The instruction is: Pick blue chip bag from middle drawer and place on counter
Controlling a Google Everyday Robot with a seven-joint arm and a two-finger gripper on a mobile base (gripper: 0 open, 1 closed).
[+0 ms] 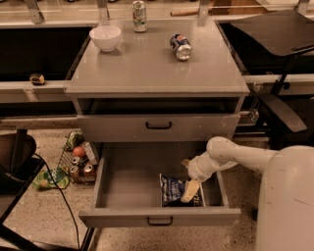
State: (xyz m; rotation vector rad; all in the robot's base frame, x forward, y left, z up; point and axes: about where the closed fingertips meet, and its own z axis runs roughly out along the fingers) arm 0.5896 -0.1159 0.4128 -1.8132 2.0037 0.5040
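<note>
My gripper is resting over the blue chip bag's edge (191,189). So I expect the bag's loose end (170,187) to tip down and hang when I lift the bag.
The blue chip bag (172,189) lies flat in the front right part of the open middle drawer (127,184). My gripper (190,191) reaches down into the drawer from the right on a white arm and rests at the bag's right side, over its edge. One pale finger (190,190) shows touching the bag. The grey counter (152,66) is the cabinet's top, above the shut upper drawer (158,126).
On the counter stand a white bowl (105,37), an upright green can (139,9) and a blue soda can (180,46) lying on its side. A wire basket of items (76,159) sits on the floor left of the cabinet. A black chair (279,44) stands at right.
</note>
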